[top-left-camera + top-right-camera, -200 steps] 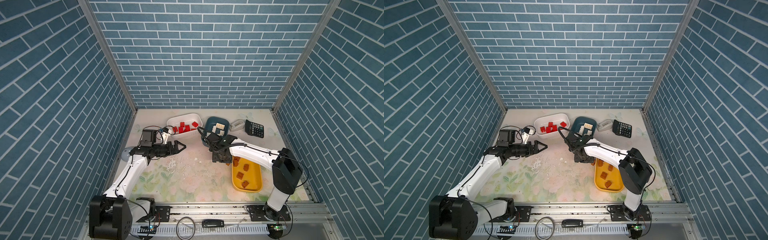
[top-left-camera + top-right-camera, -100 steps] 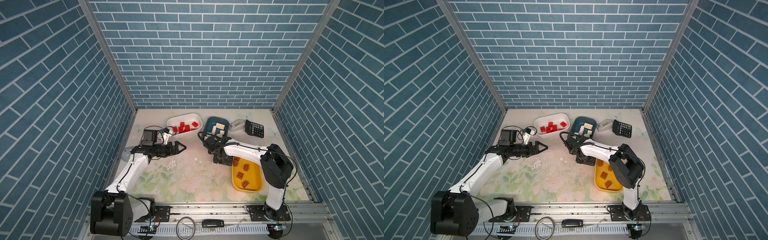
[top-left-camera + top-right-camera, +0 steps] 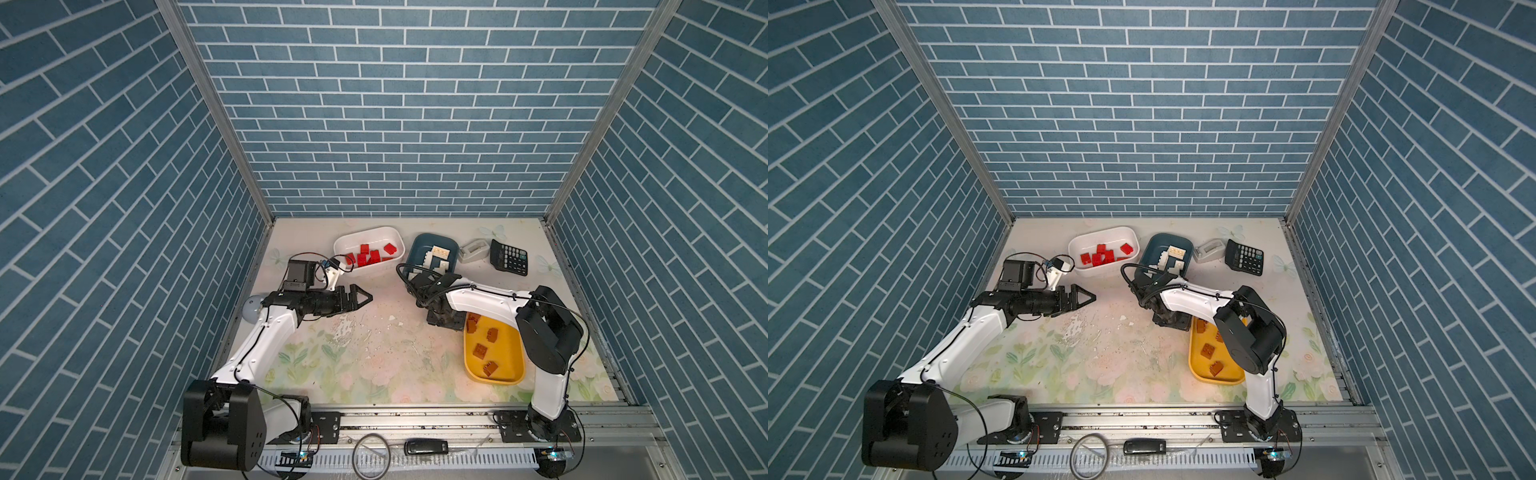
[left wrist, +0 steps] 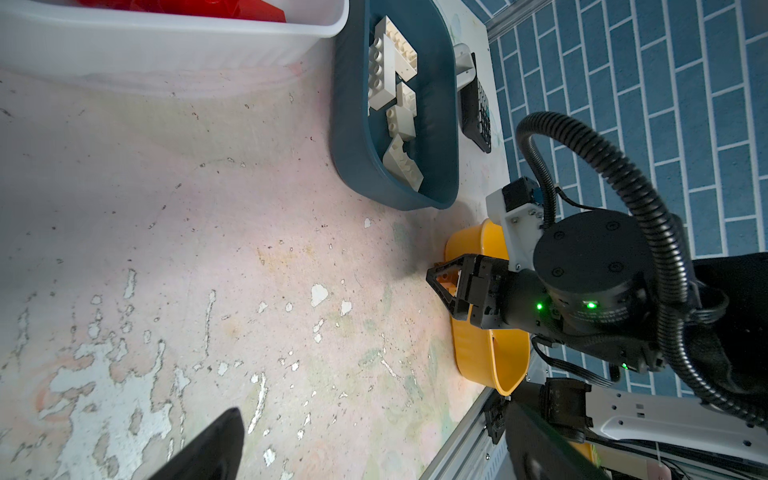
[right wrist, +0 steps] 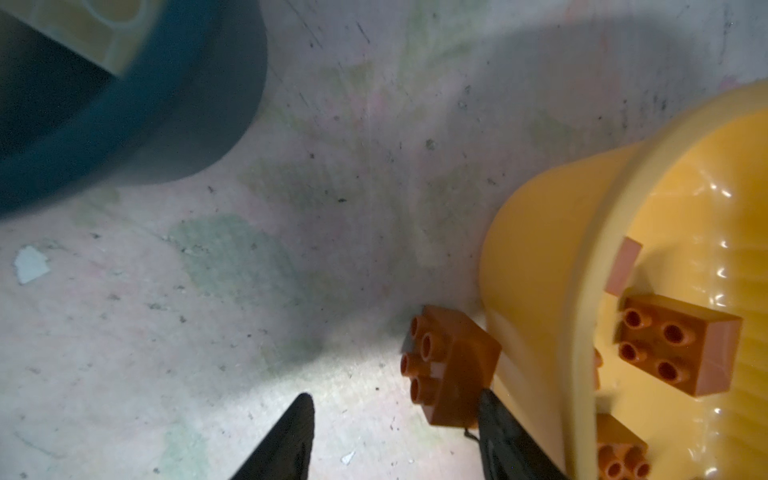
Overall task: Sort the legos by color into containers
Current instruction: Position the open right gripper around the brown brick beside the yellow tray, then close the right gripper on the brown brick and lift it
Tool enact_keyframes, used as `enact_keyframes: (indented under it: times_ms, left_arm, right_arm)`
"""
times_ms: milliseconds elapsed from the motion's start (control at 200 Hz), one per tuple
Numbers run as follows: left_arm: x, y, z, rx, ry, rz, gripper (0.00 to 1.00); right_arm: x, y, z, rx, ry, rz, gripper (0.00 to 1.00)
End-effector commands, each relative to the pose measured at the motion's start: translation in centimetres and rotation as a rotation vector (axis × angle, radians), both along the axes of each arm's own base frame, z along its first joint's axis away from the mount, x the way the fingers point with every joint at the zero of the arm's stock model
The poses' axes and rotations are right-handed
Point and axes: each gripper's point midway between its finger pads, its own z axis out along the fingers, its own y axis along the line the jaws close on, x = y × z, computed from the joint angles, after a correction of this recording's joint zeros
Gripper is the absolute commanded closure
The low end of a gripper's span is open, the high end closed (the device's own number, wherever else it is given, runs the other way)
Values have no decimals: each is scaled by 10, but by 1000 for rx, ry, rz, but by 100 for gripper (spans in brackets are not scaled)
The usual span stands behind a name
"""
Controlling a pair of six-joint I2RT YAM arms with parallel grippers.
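Next, I work a finger of my right gripper down into the narrow gap [image 5: 497,377] before closing, because the brown lego [image 5: 457,366] lies close against the outside of the yellow tub.
The white tub [image 3: 345,245] holds several red legos [image 3: 368,257]. Cream legos [image 3: 438,257] lie in the teal tub [image 3: 419,245], and brown legos [image 3: 480,349] lie in the yellow tub [image 3: 513,365]. One brown lego [image 5: 451,370] lies on its side on the table against the yellow tub's outer wall [image 5: 536,257]. My right gripper [image 5: 395,432] is down at the table, open. The brick sits between its fingers, against one finger [image 5: 507,440], while the other finger [image 5: 291,436] is well apart. My left gripper [image 3: 365,297] hovers open and empty over the table's left middle.
A black calculator [image 3: 509,257] and a grey tape dispenser [image 3: 473,251] stand at the back right beside the teal tub. A grey round object [image 3: 251,309] lies by the left wall. The table mat is worn and flaked in the middle [image 3: 345,328].
The right arm's elbow has swung left while its gripper stayed low at the yellow tub's far corner, jaws narrowing a little. The left arm has barely moved.
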Motion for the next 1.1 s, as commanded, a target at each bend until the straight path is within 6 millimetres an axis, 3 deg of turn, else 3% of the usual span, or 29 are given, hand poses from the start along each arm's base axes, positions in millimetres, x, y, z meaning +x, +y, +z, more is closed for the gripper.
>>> enact_keyframes:
  times_ms: [0, 215, 345, 460, 720, 975, 1095]
  left_arm:
    - [0, -2, 8, 1, -29, -20, 0]
    - [-1, -2, 8, 0, -29, -19, 0]
    - [-1, -2, 9, 0, -31, -19, 0]
    - [-2, -2, 10, 0, -34, -20, 0]
    - [-3, -2, 9, 0, -34, -17, 0]
    - [-4, -2, 7, 0, -31, -15, 0]
    - [-5, -2, 6, -1, -32, -15, 0]
  right_arm:
    - [-3, 2, -17, 20, 8, -33, 38]
    - [8, 24, -9, 111, -31, 44, 40]
    - [10, 27, 2, 118, -52, 72, 40]
    - [6, 16, 15, 56, -49, 64, 40]
    - [-5, -3, 25, -11, -38, 22, 37]
    - [-6, -11, 27, -64, -30, 29, 37]
    - [-9, -16, 19, -87, 1, 29, 36]
